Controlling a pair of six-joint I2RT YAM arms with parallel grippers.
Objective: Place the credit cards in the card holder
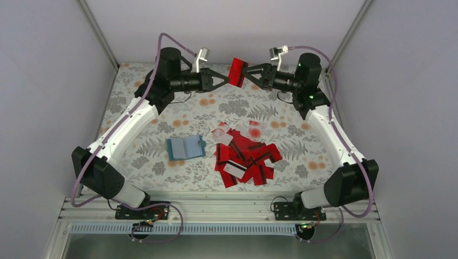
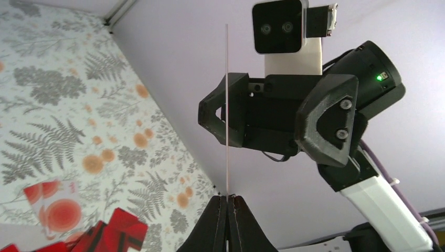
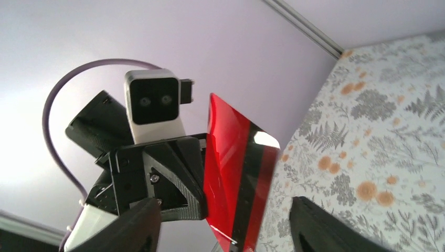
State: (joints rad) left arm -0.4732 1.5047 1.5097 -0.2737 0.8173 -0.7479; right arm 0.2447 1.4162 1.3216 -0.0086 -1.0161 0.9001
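Observation:
My right gripper should hold the striped side (image 3: 253, 191) while my left gripper, which holds the red credit card at an angle (image 3: 211, 216) near a corner, takes a new grip mid-edge.
High above the back of the table, my left gripper (image 1: 226, 80) is shut on the edge of a red credit card (image 1: 236, 72) with a black stripe. That card shows edge-on as a thin line (image 2: 226, 105) rising from the shut left gripper (image 2: 229, 199). My right gripper (image 1: 249, 74) faces it, open. Its fingers (image 3: 131, 226) stand wide on either side of the card (image 3: 231, 173) without touching it. The teal card holder (image 1: 186, 147) lies open on the table. A pile of red credit cards (image 1: 246, 157) lies to its right.
A floral cloth (image 1: 135, 156) covers the table. Pale enclosure walls (image 1: 48, 81) close in the left, right and back. A white card with a red spot (image 1: 254, 131) lies at the pile's far edge. Both arms (image 1: 124, 127) reach inward from the sides.

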